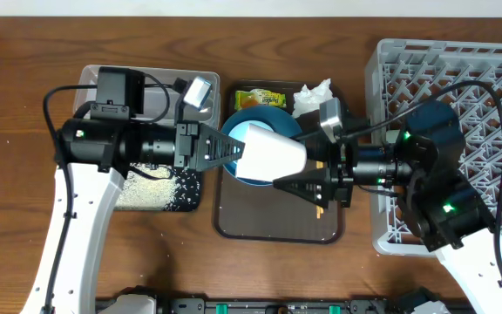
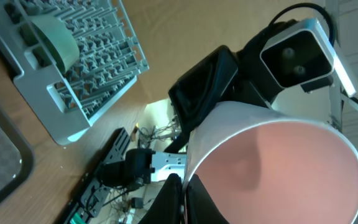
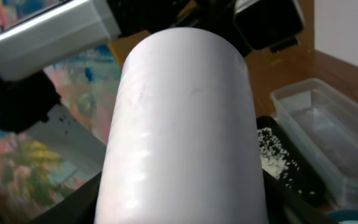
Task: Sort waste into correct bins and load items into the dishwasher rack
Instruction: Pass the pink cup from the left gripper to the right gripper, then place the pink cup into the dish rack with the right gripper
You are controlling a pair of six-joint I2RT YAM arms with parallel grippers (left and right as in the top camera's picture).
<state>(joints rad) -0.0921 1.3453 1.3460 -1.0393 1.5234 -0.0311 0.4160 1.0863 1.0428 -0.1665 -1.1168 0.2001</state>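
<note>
The cup's rim (image 1: pixel 240 166) is in my left gripper, far from the grey rack, so next my right gripper takes the cup by its side (image 1: pixel 293 158) and carries it there.
The white cup (image 1: pixel 273 157) with pink inside (image 2: pixel 272 168) hangs on its side above the brown serving tray (image 1: pixel 277 231). My left gripper (image 1: pixel 227 148) is shut on its rim (image 2: pixel 182 199). My right gripper (image 1: pixel 308 179) closes on the cup's white wall (image 3: pixel 185 124) from the other end. The deep-blue bowl (image 1: pixel 253 118) sits under the cup. The yellow-green wrapper (image 1: pixel 260 98) and white tissue (image 1: pixel 312 98) lie at the tray's far end. Rice (image 1: pixel 155 187) lies in the black tray (image 3: pixel 272 155). The pale-green bowl (image 2: pixel 51 37) stands in the grey rack (image 1: pixel 460 61). A chopstick (image 1: pixel 319 209) lies on the tray.
The clear tub (image 1: pixel 159 83) sits behind the black tray on the left and also shows in the right wrist view (image 3: pixel 328 143). The right arm reaches over the rack's left edge. A few rice grains lie on the wood table (image 1: pixel 159 240) by the black tray.
</note>
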